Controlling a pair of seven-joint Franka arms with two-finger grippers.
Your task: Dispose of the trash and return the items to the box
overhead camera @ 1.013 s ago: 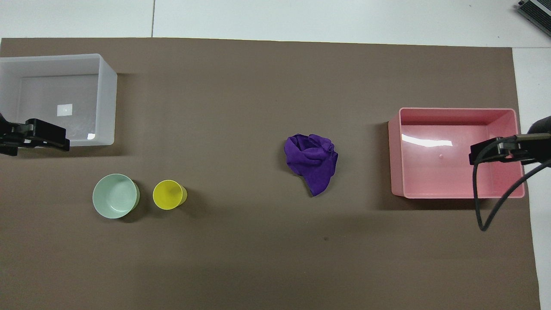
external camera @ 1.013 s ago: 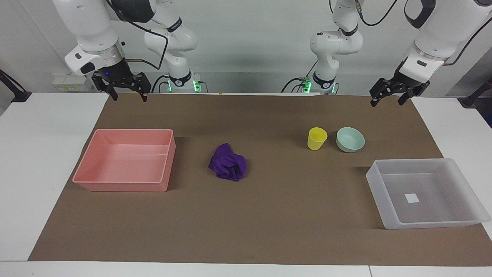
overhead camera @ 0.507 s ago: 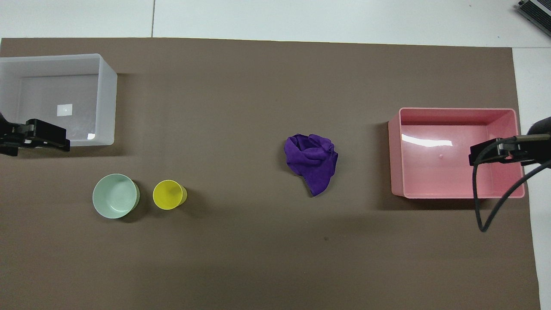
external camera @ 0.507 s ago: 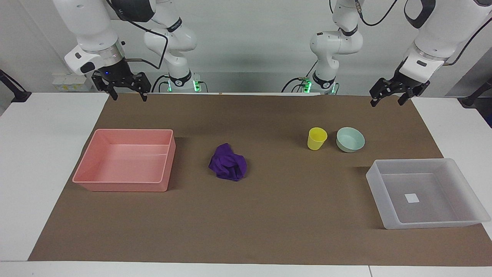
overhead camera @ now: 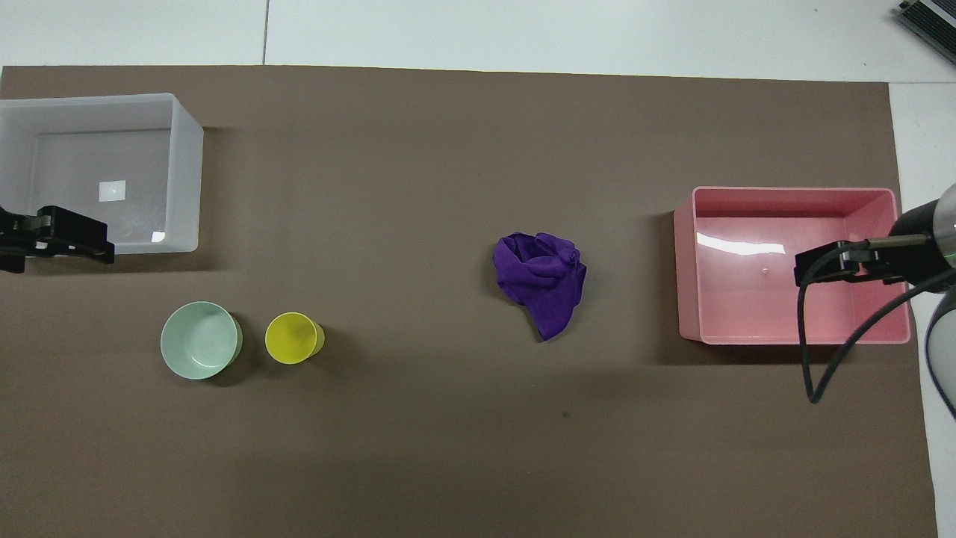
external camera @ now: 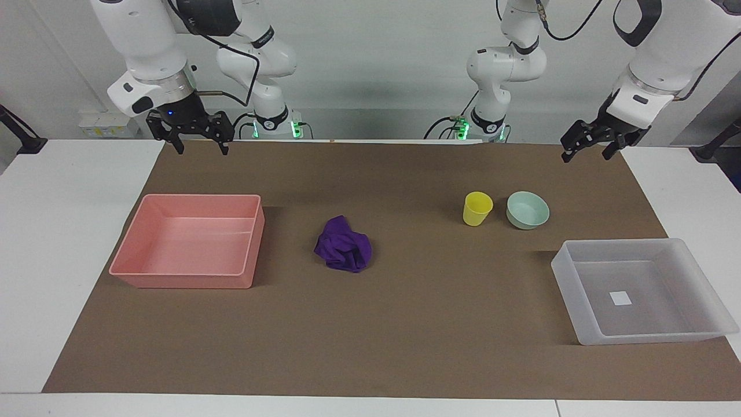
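Note:
My gripper will carry the purple cloth wad (overhead camera: 543,287) into the pink bin, and the wad will stay bunched up as it moves, because tight folds (overhead camera: 535,252) gather over it.
The purple cloth wad (external camera: 343,252) lies mid-mat, also in the overhead view (overhead camera: 543,280). The yellow cup (external camera: 477,208) (overhead camera: 293,338) and the mint-green bowl (external camera: 527,209) (overhead camera: 199,340) stand side by side toward the left arm's end. The translucent box (external camera: 564,272) (overhead camera: 188,172) with its white label sits farther from the robots than the bowl. My left gripper (external camera: 585,157) (overhead camera: 89,239) hangs open and empty, high over the translucent box's near edge in the overhead view. My right gripper (external camera: 202,152) (overhead camera: 814,265) hangs open and empty, high over the mat's edge.
A pink rectangular bin (external camera: 185,281) (overhead camera: 687,269) sits toward the right arm's end, beside the cloth wad. A brown mat (external camera: 405,324) covers the white table. A black cable (overhead camera: 810,351) loops down from the right wrist.
My right gripper has shifted a little toward the middle of the table. My left gripper has edged slightly toward its own end. The objects have not moved.

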